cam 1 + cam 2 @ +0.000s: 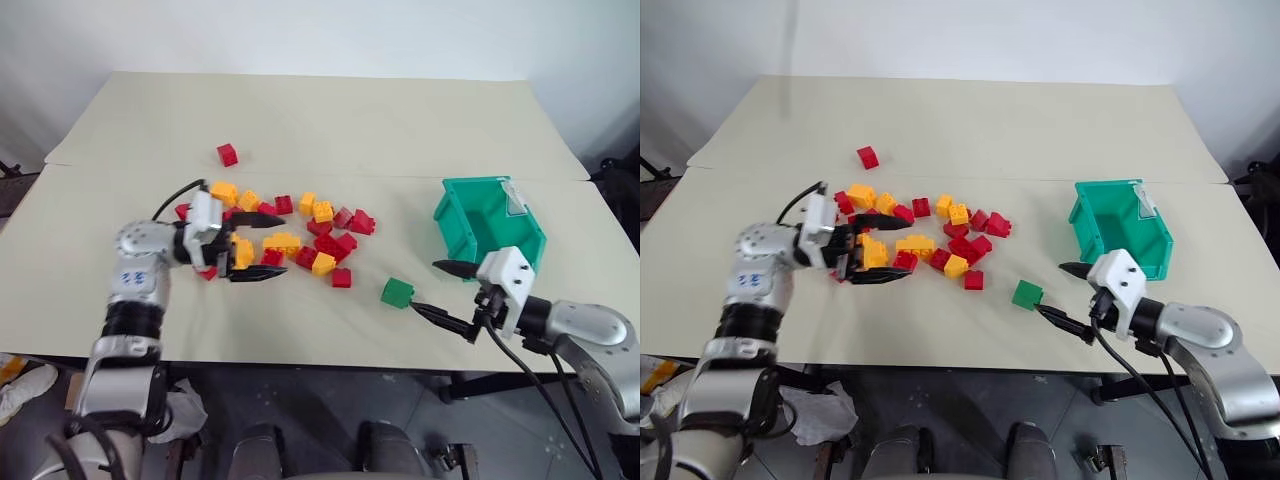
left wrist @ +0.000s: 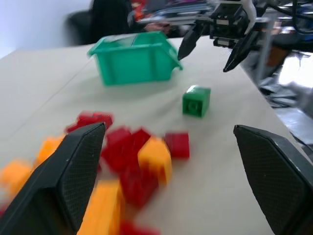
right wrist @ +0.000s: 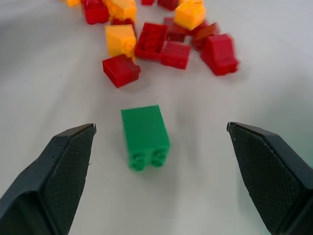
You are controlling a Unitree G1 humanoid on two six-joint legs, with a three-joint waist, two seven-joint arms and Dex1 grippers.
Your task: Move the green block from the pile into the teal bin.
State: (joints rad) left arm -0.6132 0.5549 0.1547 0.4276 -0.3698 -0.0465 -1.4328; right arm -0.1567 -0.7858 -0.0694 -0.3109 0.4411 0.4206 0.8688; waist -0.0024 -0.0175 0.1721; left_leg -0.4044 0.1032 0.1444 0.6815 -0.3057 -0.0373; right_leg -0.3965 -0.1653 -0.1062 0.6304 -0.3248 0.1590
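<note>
I should take the green block (image 1: 397,292) with my right gripper while my left gripper backs off, because the block lies near the teal bin (image 1: 488,220), across the pile from my left gripper.
The green block (image 1: 397,292) lies alone on the table, between the pile (image 1: 290,237) of red and yellow bricks and the teal bin (image 1: 487,224). My right gripper (image 1: 442,291) hovers just right of the block, open and empty, its fingers (image 3: 58,171) spread to either side of the green block (image 3: 145,135) in the right wrist view. At the pile's left edge my left gripper (image 1: 265,245) stands open over the bricks, holding nothing. The left wrist view looks across the pile to the green block (image 2: 196,101) and the teal bin (image 2: 134,61).
A single red brick (image 1: 227,154) lies apart, behind the pile. The cream table (image 1: 320,120) has bare room at the back and along the front edge. The bin stands close to the table's right side.
</note>
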